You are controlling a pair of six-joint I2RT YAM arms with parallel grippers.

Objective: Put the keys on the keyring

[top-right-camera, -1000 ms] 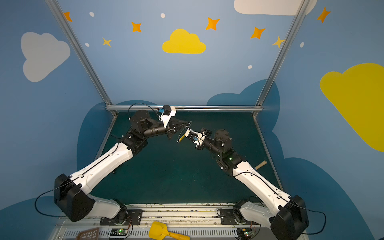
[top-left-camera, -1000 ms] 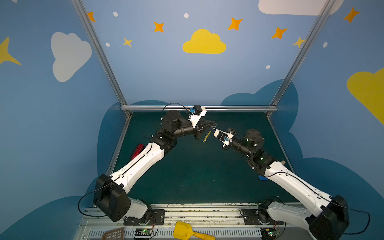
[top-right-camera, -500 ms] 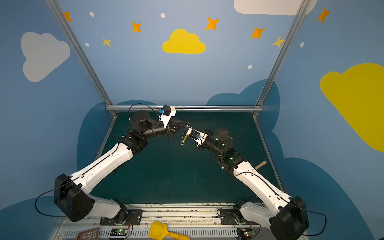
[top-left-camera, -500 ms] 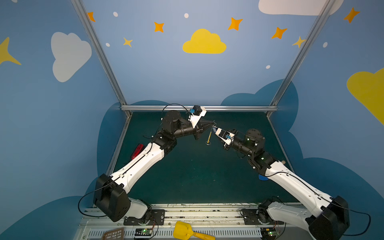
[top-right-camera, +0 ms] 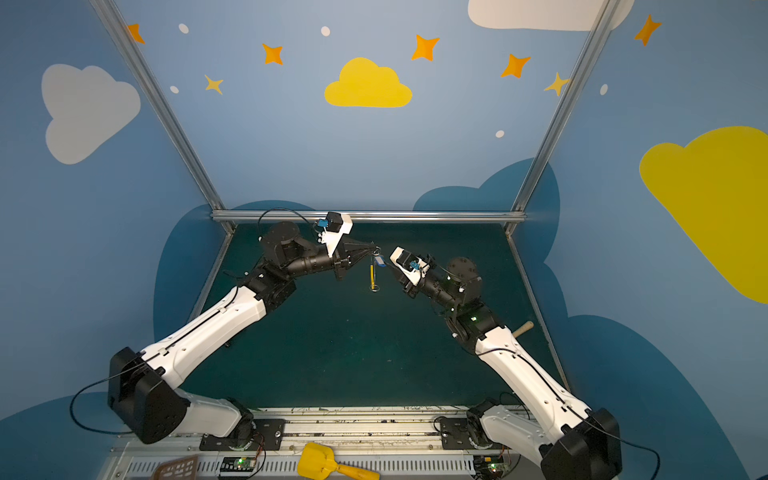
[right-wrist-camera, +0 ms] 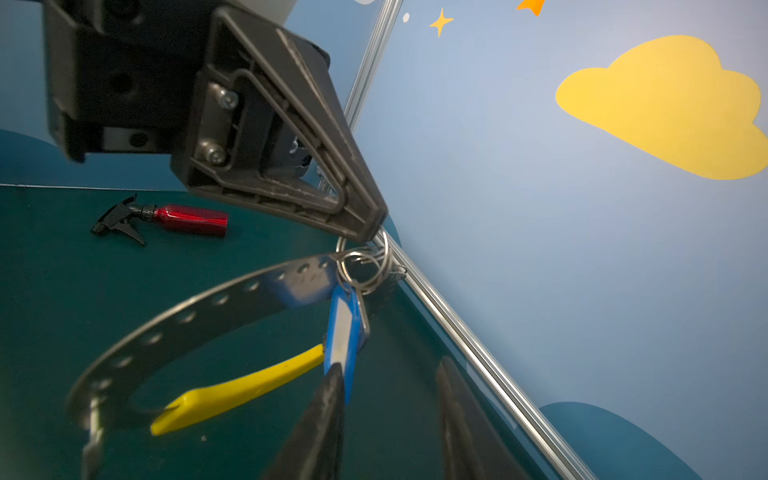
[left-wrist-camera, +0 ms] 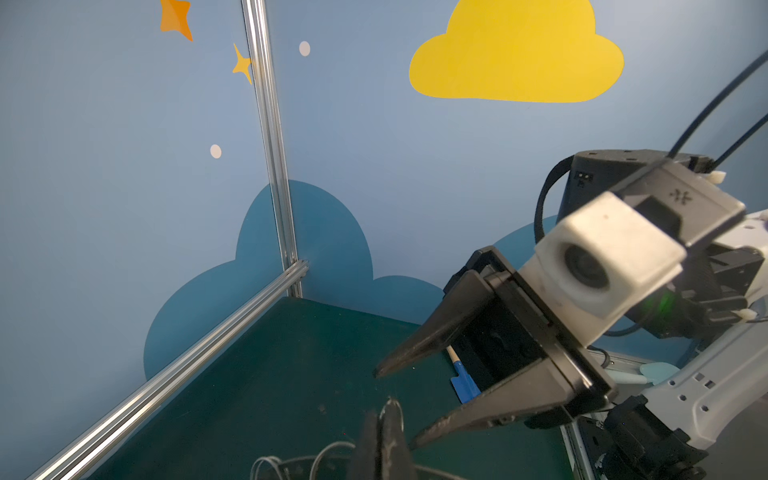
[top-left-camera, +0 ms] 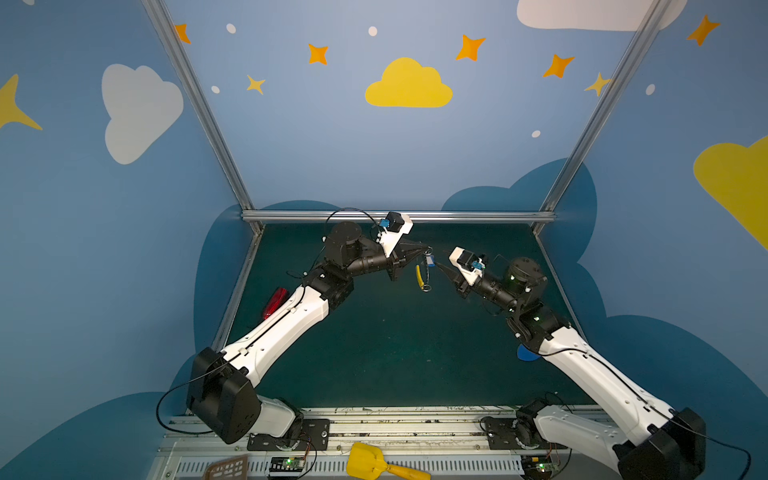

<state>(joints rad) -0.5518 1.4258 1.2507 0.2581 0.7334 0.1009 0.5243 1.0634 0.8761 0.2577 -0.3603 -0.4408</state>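
The blue tag is beside the ends of my right gripper's fingers, and my right gripper is tilted. It should level out and close on the metal loop at the end of my left gripper.
My left gripper is shut on the small metal loop of the keyring, holding it above the mat. The keyring, a grey studded hoop with a yellow arc, hangs below it. The keys' blue tag dangles from the same metal loops. My right gripper is open just beside it. One of its fingers lies next to the tag's lower end, with nothing between the jaws. In the left wrist view my shut gripper shows the loop at its tip.
A red spray bottle lies at the mat's left edge. A blue toy shovel lies on the right, partly under the right arm. A yellow scoop rests on the front rail. The back rail runs close behind both grippers.
My right gripper has opened and let go of the blue tag, drawing slightly back to the right. The keyring now hangs straighter from the left gripper, which stays shut.
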